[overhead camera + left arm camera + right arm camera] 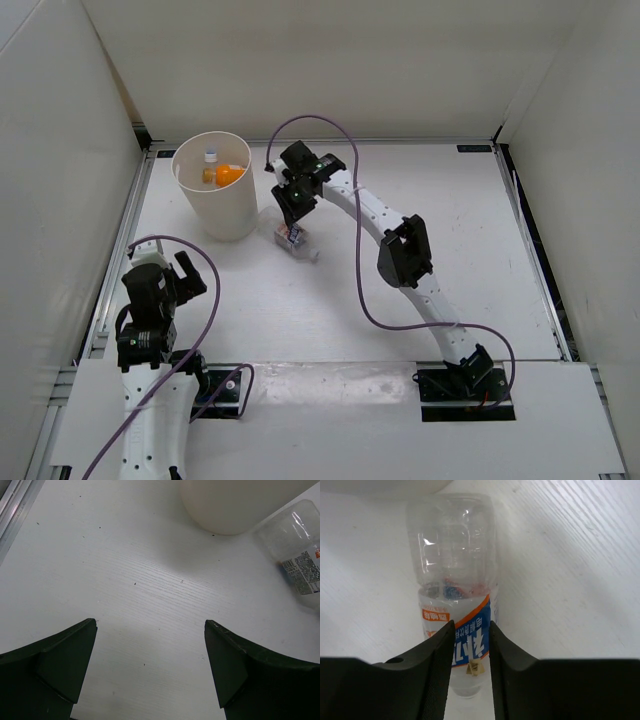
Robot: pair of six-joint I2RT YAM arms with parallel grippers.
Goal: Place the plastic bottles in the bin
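The clear bottle's blue label [471, 630] is below the nearly closed fingers of my right gripper, so next I open them wide and lower them around the clear bottle's body [459, 607].
The cream-white bin [228, 212] stands at the back left. Inside it lie the short orange bottle [226, 174] and the bottle with the white cap [211, 157]. The clear bottle with the blue label [300, 245] lies on the table just right of the bin. My right gripper [291, 222] is down over it. In the right wrist view the jaws [471, 625] stand narrowly apart, above the labelled part of that bottle [452, 545]. My left gripper [190, 272] is open and empty over bare table [150, 625]. It sees the bin's base [235, 505] and the bottle [295, 540].
White walls enclose the table on the left, back and right. A metal rail [125, 250] runs along the left edge beside my left arm. Purple cables loop from both arms.
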